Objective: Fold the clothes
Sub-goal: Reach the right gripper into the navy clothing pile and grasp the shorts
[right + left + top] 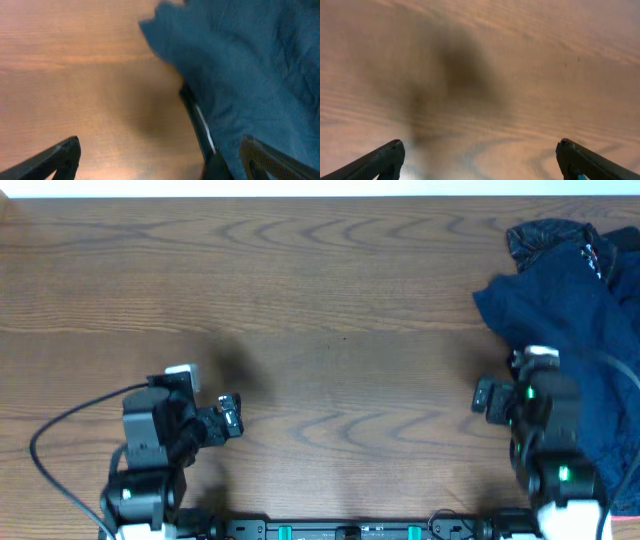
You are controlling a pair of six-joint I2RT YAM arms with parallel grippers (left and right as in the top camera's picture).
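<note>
I should keep moving into the heap until my right gripper's open fingers grip the cloth, since the navy cloth's edge runs between them beside clear wood.
A heap of dark clothes lies at the table's right edge: plain navy cloth with a black piece showing white print at the far corner. The navy cloth fills the right of the right wrist view, with a black strip along its edge. My right gripper is open and empty at the heap's left edge, its right finger over the cloth. My left gripper is open and empty over bare wood at the front left.
The wooden table runs wide between the arms. A black cable loops by the left arm. The arm bases stand at the front edge.
</note>
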